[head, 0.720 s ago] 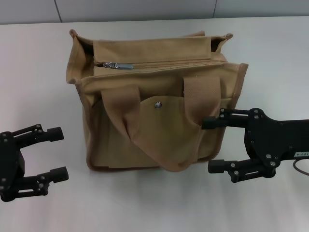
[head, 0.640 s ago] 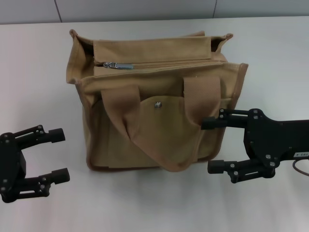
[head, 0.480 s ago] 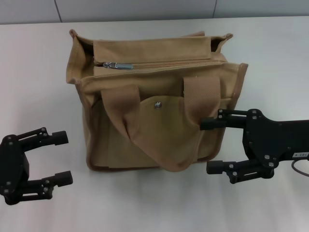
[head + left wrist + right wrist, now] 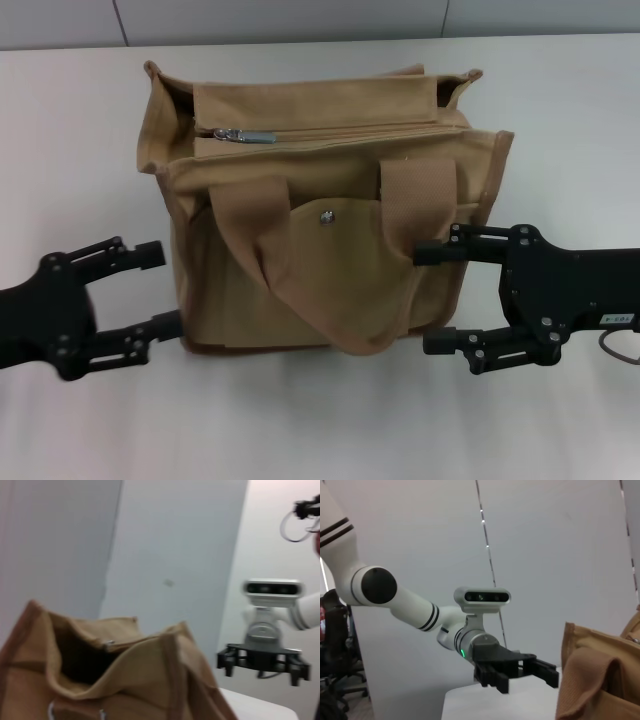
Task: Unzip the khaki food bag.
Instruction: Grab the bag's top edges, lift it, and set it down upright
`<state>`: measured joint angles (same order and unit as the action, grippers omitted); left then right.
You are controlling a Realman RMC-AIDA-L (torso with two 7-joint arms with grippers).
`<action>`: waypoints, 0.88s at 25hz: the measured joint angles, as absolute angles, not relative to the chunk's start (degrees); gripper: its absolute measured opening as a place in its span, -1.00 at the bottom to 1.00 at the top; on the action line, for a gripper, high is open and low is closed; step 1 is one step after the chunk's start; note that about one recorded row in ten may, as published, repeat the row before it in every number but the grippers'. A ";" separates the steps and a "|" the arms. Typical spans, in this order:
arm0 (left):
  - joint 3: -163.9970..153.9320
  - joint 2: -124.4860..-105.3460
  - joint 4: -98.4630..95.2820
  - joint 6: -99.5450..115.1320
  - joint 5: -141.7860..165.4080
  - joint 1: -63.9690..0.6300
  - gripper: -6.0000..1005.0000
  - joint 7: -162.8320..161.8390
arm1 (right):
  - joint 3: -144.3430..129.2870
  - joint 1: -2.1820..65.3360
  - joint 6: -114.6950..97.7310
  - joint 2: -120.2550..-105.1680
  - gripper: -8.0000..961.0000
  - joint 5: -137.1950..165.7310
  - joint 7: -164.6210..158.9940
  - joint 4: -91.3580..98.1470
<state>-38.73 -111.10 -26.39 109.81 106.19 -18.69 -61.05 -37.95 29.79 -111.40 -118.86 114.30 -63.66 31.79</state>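
My left gripper should keep going, as its open fingers face the khaki food bag's brown side edge point(image 4: 184, 270). It should move on toward that edge point(image 4: 178, 228) and close once its fingers are on both sides of it.
The khaki food bag point(image 4: 320, 215) stands upright in the middle of the white table, its front pocket with a silver snap point(image 4: 327, 215) facing me. Its top zipper is closed, with the metal pull point(image 4: 245, 135) at the bag's left end. My left gripper point(image 4: 160, 286) is open at the bag's lower left side, its near finger at the bottom corner. My right gripper point(image 4: 432, 298) is open at the bag's right side, its far finger against the front right edge. The bag also shows in the left wrist view point(image 4: 110, 675) and the right wrist view point(image 4: 600, 675).
The white table point(image 4: 560, 110) runs to a grey wall at the back. The near strap handle point(image 4: 330, 270) droops over the front pocket. The right gripper shows far off in the left wrist view point(image 4: 260, 662), and the left arm's gripper in the right wrist view point(image 4: 515, 672).
My left gripper has moved right and a little farther from me, up to the bag's lower left side. The right gripper has edged slightly left. The bag has not moved.
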 joint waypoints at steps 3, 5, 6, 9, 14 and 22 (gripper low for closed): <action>-38.34 -112.73 -26.63 106.75 106.11 -18.97 0.58 -61.22 | -38.06 29.73 -111.28 -118.90 0.75 114.20 -63.65 31.80; -38.17 -113.20 -26.63 105.80 106.07 -19.00 0.57 -61.08 | -38.14 29.72 -111.26 -118.91 0.75 114.18 -63.65 31.82; -36.80 -114.38 -26.66 102.73 105.91 -19.13 0.57 -61.04 | -38.15 29.71 -111.15 -118.92 0.75 114.17 -63.64 31.82; -35.04 -115.43 -26.67 101.05 105.83 -19.18 0.56 -61.01 | -38.17 29.70 -110.91 -118.95 0.75 114.15 -63.63 31.82; -31.65 -117.66 -26.65 102.03 104.34 -20.08 0.54 -61.41 | -38.13 29.70 -110.35 -119.02 0.75 114.07 -63.44 31.41; -31.52 -118.25 -26.37 99.64 103.36 -20.67 0.44 -60.52 | -37.60 29.71 -110.11 -119.09 0.75 113.99 -62.17 29.85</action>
